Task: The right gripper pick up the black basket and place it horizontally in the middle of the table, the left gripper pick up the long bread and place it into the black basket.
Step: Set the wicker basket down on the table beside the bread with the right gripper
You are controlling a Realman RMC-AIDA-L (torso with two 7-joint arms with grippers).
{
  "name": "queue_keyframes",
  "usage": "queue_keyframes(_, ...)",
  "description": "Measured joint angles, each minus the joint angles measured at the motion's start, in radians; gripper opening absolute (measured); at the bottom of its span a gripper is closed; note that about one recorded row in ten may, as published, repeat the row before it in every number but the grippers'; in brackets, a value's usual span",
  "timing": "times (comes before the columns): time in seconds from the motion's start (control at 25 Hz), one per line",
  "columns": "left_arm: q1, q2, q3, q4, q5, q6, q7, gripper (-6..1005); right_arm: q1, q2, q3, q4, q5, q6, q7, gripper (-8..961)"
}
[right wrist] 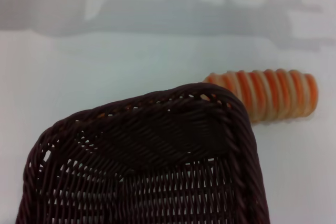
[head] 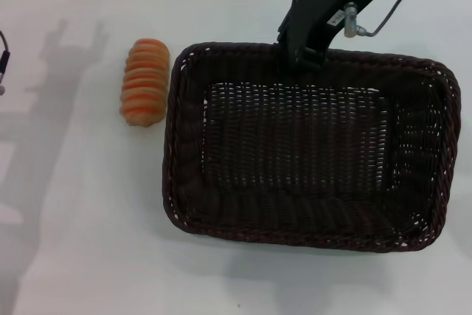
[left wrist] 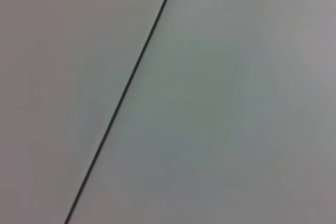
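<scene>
The robot has the black basket raised above the table [head: 299, 239], so next the right gripper brings the basket down and lets go of its far rim [head: 251, 51] before the left gripper takes the long bread.
The black basket [head: 171, 145] is held tilted over the white table [head: 74, 219], its far side raised, long side across, in the middle and right of the head view. My right gripper [head: 304, 57] comes down from the upper right and its black claw meets the middle of the basket's far rim. The long bread [head: 145, 81] lies on the table just beyond the basket's left end, close to its far-left corner but apart from it. The right wrist view shows a basket corner [right wrist: 157, 124] with the bread [right wrist: 268, 94] beside it. My left gripper is out of view; the left wrist view shows only a pale surface.
A small dark part [head: 3, 64] shows at the left edge of the head view. A thin dark seam [left wrist: 123, 95] crosses the left wrist view. The arms' shadows fall on the table left of the bread.
</scene>
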Motion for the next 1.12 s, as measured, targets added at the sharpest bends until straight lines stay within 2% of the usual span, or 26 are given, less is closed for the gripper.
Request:
queue_keyframes(0.32, -0.007, 0.000, 0.006, 0.003, 0.000, 0.000, 0.000, 702, 0.014, 0.009, -0.065, -0.005, -0.001, -0.007, 0.048, 189)
queue_keyframes(0.4, -0.037, 0.000, -0.008, 0.051, 0.000, 0.000, 0.001, 702, 0.016, 0.010, -0.080, -0.004, -0.002, -0.009, 0.063, 205)
queue_keyframes(0.56, -0.047, 0.001, -0.021, 0.069, 0.000, 0.000, 0.002, 701, 0.016, 0.012, -0.093, 0.010, -0.006, -0.013, 0.084, 236)
queue_keyframes(0.6, -0.074, 0.002, -0.060, 0.117, 0.000, 0.000, 0.014, 701, 0.014, 0.013, -0.093, 0.015, -0.009, -0.014, 0.088, 243)
queue_keyframes(0.64, -0.074, 0.002, -0.060, 0.117, 0.000, 0.000, 0.014, 700, 0.013, 0.013, -0.093, 0.023, -0.013, -0.015, 0.094, 251)
queue_keyframes(0.84, -0.103, 0.004, -0.103, 0.166, 0.000, 0.000, 0.029, 699, 0.011, 0.015, -0.093, 0.046, -0.027, -0.026, 0.119, 465)
queue_keyframes(0.92, -0.123, 0.012, -0.140, 0.205, 0.000, 0.002, 0.031, 699, 0.010, 0.015, -0.093, 0.053, -0.037, -0.029, 0.129, 465)
queue_keyframes(1.12, -0.121, 0.017, -0.142, 0.205, 0.000, 0.007, 0.031, 698, -0.030, 0.017, -0.088, 0.133, -0.132, -0.082, 0.175, 465)
